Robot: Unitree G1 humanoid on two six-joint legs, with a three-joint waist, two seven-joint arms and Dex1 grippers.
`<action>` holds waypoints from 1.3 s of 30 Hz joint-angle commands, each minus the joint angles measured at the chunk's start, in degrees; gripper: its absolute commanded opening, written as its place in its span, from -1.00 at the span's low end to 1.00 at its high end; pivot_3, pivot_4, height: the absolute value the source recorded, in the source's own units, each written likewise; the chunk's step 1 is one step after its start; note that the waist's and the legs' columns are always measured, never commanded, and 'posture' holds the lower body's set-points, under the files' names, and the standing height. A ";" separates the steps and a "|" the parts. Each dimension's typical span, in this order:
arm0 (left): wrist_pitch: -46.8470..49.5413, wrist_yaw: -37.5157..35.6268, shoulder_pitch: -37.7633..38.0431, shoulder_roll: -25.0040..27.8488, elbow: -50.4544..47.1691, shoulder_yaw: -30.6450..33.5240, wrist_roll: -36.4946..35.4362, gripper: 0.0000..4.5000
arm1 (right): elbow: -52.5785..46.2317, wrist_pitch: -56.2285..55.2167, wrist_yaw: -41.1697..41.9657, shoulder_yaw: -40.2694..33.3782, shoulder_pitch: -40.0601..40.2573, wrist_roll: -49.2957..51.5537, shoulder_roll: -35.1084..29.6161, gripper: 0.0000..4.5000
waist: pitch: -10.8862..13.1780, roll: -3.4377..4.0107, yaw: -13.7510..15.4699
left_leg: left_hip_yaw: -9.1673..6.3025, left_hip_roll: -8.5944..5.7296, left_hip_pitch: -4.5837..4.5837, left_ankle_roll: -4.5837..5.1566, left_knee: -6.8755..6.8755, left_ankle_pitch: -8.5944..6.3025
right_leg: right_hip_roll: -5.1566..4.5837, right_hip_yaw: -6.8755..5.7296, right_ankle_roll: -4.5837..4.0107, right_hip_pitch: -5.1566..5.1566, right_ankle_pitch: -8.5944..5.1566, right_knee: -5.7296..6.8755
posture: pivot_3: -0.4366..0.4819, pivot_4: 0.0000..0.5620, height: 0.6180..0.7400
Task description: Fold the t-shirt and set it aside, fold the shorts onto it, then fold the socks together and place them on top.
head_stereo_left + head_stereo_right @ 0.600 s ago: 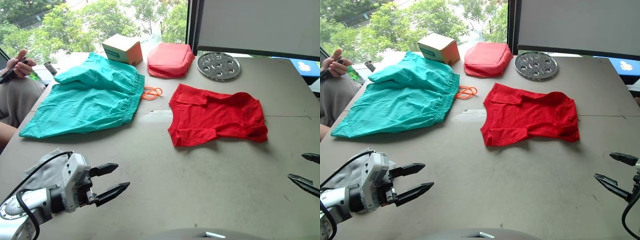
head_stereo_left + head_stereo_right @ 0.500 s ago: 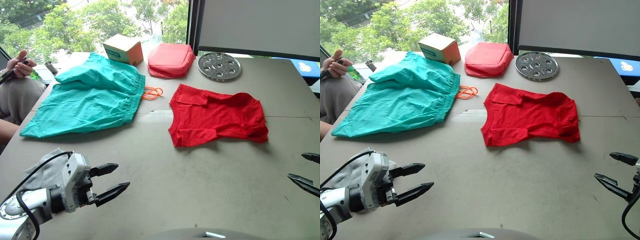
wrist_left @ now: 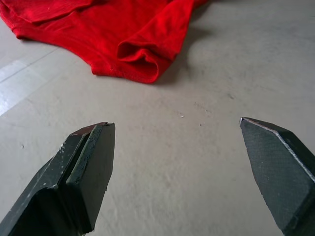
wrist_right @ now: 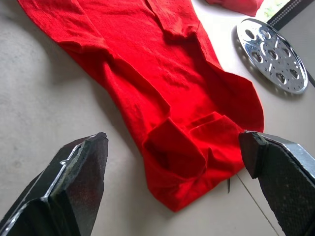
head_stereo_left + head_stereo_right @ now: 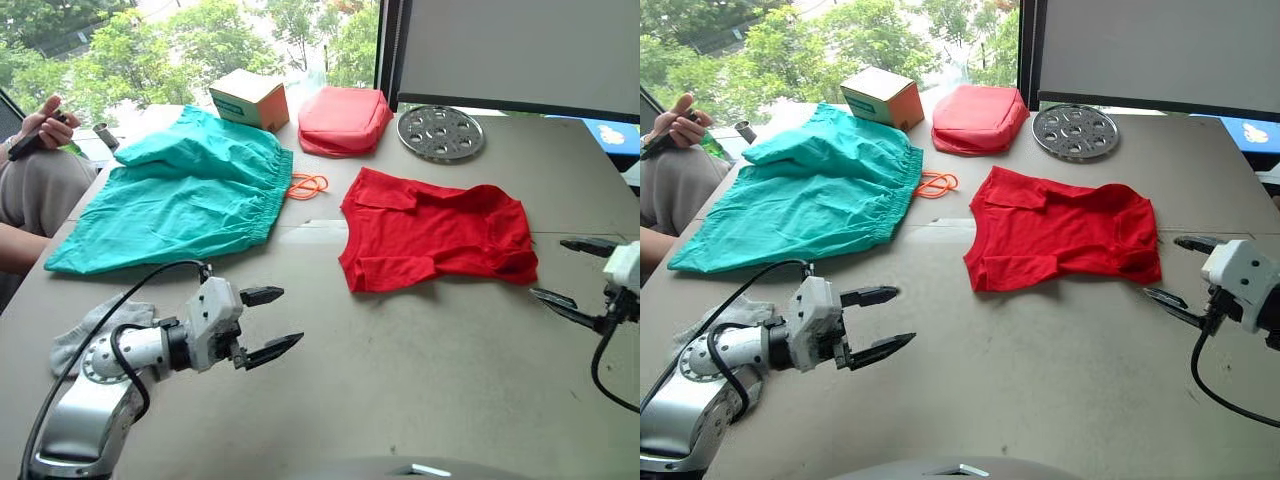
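The red t-shirt's end (image 5: 512,235) away from its collar rolls over and bunches up, so the red t-shirt will drop open much wider once the robot lifts it.
The red t-shirt (image 5: 435,232) lies flat and rumpled in the middle of the table, with one sleeve folded over. Its near sleeve shows in the left wrist view (image 3: 133,46); its body spreads across the right wrist view (image 4: 162,93). The teal shorts (image 5: 185,190) lie spread at the far left, their orange drawstring (image 5: 305,186) trailing towards the t-shirt. A grey sock (image 5: 85,335) lies by the table's left edge, partly behind my left arm. My left gripper (image 5: 272,322) is open, left of and nearer than the shirt. My right gripper (image 5: 572,272) is open just off the shirt's right edge.
At the back stand a cardboard box (image 5: 248,98), a puffy salmon-red pouch (image 5: 343,120) and a round metal plate with holes (image 5: 441,133). A seated person holds something dark in one hand (image 5: 40,125) at the far left. A seam (image 5: 300,228) crosses the tabletop.
Both arms have reached forward over the table towards the t-shirt, the left from the near left corner, the right from the right edge. Both grippers stay open. The clothes lie unmoved.
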 commanded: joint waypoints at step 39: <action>-34.14 1.32 -42.49 -16.55 41.49 -27.83 25.78 0.92 | -27.99 4.79 -9.20 2.26 16.84 5.42 10.80 1.00 | -0.10 -0.34 1.00 | -0.46 -0.40 0.05 0.50 0.78 -0.04 | 0.02 0.22 0.03 0.37 0.00 0.73 | -0.05 -0.47 0.98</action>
